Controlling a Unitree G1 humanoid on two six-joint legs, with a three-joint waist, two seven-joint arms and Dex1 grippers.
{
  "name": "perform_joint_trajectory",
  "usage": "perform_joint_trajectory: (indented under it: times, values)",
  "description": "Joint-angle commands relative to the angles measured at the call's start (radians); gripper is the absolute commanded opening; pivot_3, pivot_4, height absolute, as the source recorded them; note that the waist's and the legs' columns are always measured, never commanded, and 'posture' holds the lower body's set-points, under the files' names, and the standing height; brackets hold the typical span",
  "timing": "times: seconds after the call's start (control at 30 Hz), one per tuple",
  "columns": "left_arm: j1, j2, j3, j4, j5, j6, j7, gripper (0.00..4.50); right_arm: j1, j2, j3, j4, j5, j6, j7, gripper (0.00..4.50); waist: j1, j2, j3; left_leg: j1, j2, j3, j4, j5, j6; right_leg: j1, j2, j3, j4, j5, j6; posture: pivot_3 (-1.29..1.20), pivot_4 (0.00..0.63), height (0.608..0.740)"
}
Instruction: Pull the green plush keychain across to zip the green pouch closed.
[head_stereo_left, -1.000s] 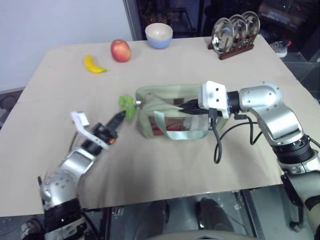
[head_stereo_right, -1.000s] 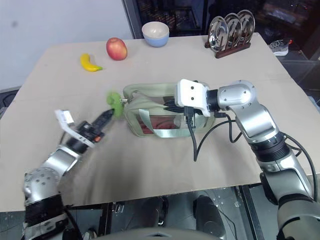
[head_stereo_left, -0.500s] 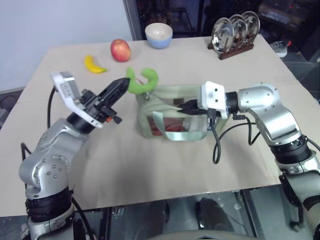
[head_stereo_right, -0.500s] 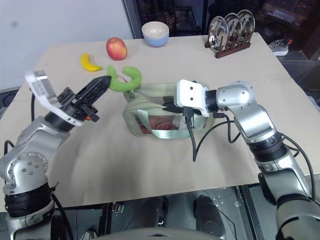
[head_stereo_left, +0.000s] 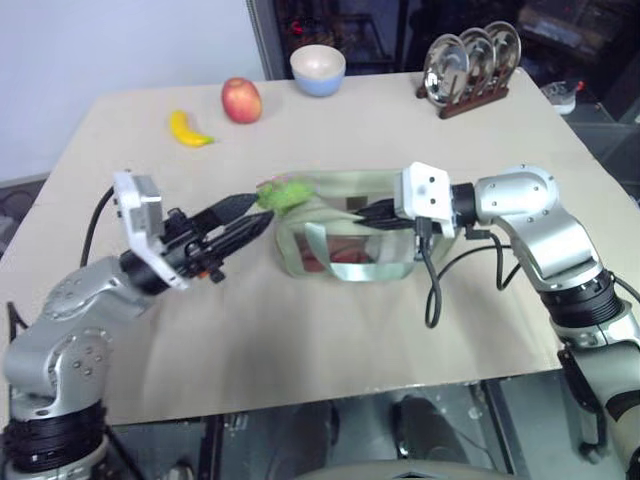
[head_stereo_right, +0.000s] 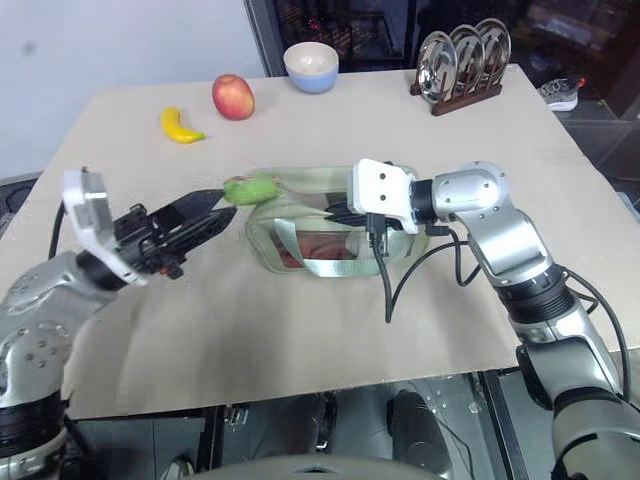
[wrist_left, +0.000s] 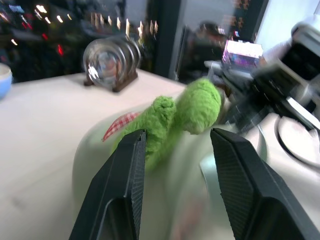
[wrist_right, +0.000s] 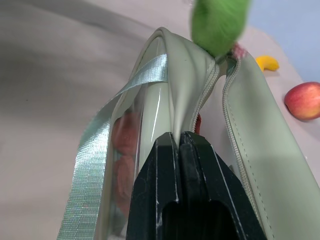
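Next, I lay the green plush keychain (head_stereo_right: 248, 190) over the pouch's top (head_stereo_right: 298, 180) with my left gripper for my right gripper to pull, since it pokes past the pouch's end.
The green pouch (head_stereo_left: 345, 238) stands mid-table, its zipper open along the top as the right wrist view shows. The green plush keychain (head_stereo_left: 283, 192) rests loose on the pouch's left end. My left gripper (head_stereo_left: 259, 211) is open just left of it, fingers (wrist_left: 125, 170) level and spread on either side of the near end of the plush (wrist_left: 186, 111) without pinching it. My right gripper (head_stereo_left: 366, 212) is shut on the pouch's upper fabric edge (wrist_right: 176, 107) beside the zipper, at the right part of the pouch.
A banana (head_stereo_left: 188, 130), an apple (head_stereo_left: 241, 101) and a bowl (head_stereo_left: 318, 70) sit along the table's far side. A rack of metal plates (head_stereo_left: 470, 66) stands at the far right. My right arm's cable (head_stereo_left: 432, 285) loops in front of the pouch.
My left gripper lifted the plush from the table left of the pouch up over its left end, then opened; the plush now lies on the pouch. The right gripper has not moved.
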Motion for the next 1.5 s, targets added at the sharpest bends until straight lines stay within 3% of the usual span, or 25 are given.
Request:
perform_joint_trajectory:
  times: [0.03,0.3,0.43,0.6,0.83,1.47,1.5]
  values:
    - [-0.080,-0.010,-0.036,-0.055,-0.007,-0.021,0.015,2.09,-0.011,0.007,-0.005,-0.020,0.011,-0.003,-0.002,0.00,0.007,0.000,0.000,0.000,0.000,0.000,0.000,0.000,0.000,0.000,0.000,-0.001,0.000,0.000,0.000,0.00,0.150,0.740]
    - [-0.086,-0.013,-0.065,-0.069,-0.046,0.018,0.016,2.09,-0.011,0.011,-0.005,-0.018,0.011,-0.003,-0.003,0.00,-0.002,0.000,0.000,0.000,0.000,0.000,0.000,0.000,0.000,0.000,0.000,0.000,0.000,0.000,0.000,0.00,0.150,0.740]
    - [-0.069,-0.014,0.025,-0.010,-0.103,0.046,0.055,2.09,-0.008,0.011,-0.005,-0.023,0.014,0.002,-0.002,0.00,-0.001,0.000,0.000,0.000,0.000,0.000,0.000,0.000,0.000,0.000,0.000,0.000,-0.001,0.000,0.000,0.00,0.150,0.740]
    - [0.069,0.027,0.086,0.050,0.024,-0.028,-0.010,2.09,-0.002,0.007,-0.006,-0.029,0.016,0.003,0.000,0.00,-0.003,0.000,0.000,0.000,0.000,0.000,-0.002,0.000,0.000,0.000,0.000,0.001,-0.001,0.000,0.000,0.00,0.150,0.740]
    - [0.130,-0.006,0.042,0.104,0.200,-0.149,0.012,2.09,0.000,0.006,-0.003,-0.026,0.017,0.000,0.003,0.00,0.005,0.000,0.000,0.000,0.000,0.000,-0.002,0.000,0.000,0.000,-0.001,0.000,-0.002,0.000,0.000,0.00,0.150,0.740]
    - [-0.043,-0.088,-0.124,0.238,0.393,-0.236,0.066,2.09,0.006,0.000,-0.004,-0.052,0.019,0.028,-0.002,0.00,0.002,0.000,0.000,0.000,0.000,0.000,-0.002,0.000,0.000,0.000,-0.001,0.000,-0.002,0.000,0.000,0.00,0.150,0.740]
    - [-0.053,-0.096,-0.127,0.242,0.401,-0.245,0.075,1.56,0.006,0.000,-0.004,-0.053,0.019,0.029,-0.003,0.00,0.002,0.000,0.000,0.000,0.000,0.000,-0.002,0.000,0.000,0.000,-0.001,0.000,-0.002,0.000,0.000,0.00,0.150,0.740]
